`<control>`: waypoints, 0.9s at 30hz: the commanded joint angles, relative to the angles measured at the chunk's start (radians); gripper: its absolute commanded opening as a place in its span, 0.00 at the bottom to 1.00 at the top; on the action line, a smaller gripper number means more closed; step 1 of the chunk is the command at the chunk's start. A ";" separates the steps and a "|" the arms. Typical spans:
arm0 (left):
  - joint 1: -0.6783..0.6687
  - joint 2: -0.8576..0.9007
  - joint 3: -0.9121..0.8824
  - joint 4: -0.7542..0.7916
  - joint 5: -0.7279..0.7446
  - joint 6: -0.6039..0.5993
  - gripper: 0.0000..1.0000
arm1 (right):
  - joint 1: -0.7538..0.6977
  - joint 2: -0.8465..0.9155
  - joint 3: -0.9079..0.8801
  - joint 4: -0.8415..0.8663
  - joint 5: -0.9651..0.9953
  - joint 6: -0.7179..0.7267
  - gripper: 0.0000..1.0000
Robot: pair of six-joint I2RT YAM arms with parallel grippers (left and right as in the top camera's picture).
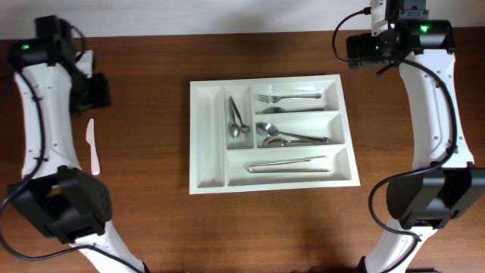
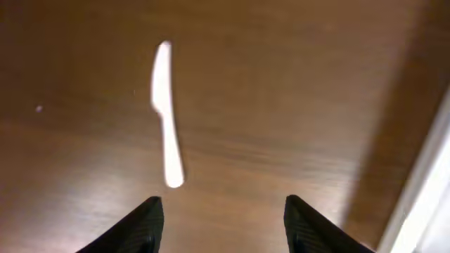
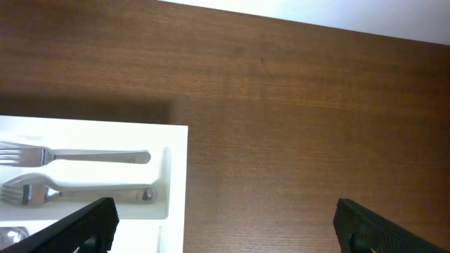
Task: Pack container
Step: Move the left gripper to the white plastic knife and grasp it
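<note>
The white plastic knife point(image 1: 91, 136) is lying free, aimed into the gap between my open fingers. My left gripper continues down until the fingers straddle its handle point(image 1: 95, 160).
The white container point(image 1: 206, 136) lies mid-table, with metal forks point(image 1: 286, 98), spoons point(image 1: 282, 135) and a knife point(image 1: 286, 163) in its long compartments and spoons point(image 1: 236, 120) in one narrow one. A white plastic knife point(image 1: 92, 145) lies on the wood to its left, also visible in the left wrist view as the knife point(image 2: 165, 116). My left gripper point(image 1: 95, 92) hovers just behind it, the gripper point(image 2: 223, 211) open and empty, with the handle end just ahead of its fingertips. My right gripper point(image 1: 364, 48) is open wide beyond the container's far right corner point(image 3: 177, 176); the gripper point(image 3: 225, 219) holds nothing.
The container's leftmost narrow compartment point(image 1: 206, 114) holds nothing. A white edge point(image 2: 430, 200) shows at the right of the left wrist view. Bare brown wood point(image 1: 265, 227) surrounds the container. The table's far edge point(image 3: 316, 17) runs behind the right gripper.
</note>
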 commanded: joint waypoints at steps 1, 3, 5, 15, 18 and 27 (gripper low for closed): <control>0.065 -0.005 -0.079 0.015 -0.033 0.074 0.57 | -0.001 -0.008 0.017 0.003 0.008 0.005 0.99; 0.087 -0.005 -0.123 0.030 -0.033 0.075 0.57 | -0.001 -0.008 0.017 0.003 0.009 0.005 0.99; 0.101 -0.005 -0.178 0.053 -0.033 0.090 0.57 | -0.001 -0.008 0.017 0.003 0.008 0.005 0.99; 0.129 -0.005 -0.468 0.290 0.020 0.194 0.57 | -0.001 -0.008 0.017 0.003 0.009 0.005 0.99; 0.158 -0.005 -0.515 0.350 0.020 0.216 0.57 | -0.001 -0.008 0.017 0.003 0.008 0.005 0.99; 0.233 -0.004 -0.556 0.456 0.134 0.309 0.57 | -0.001 -0.008 0.017 0.003 0.008 0.006 0.99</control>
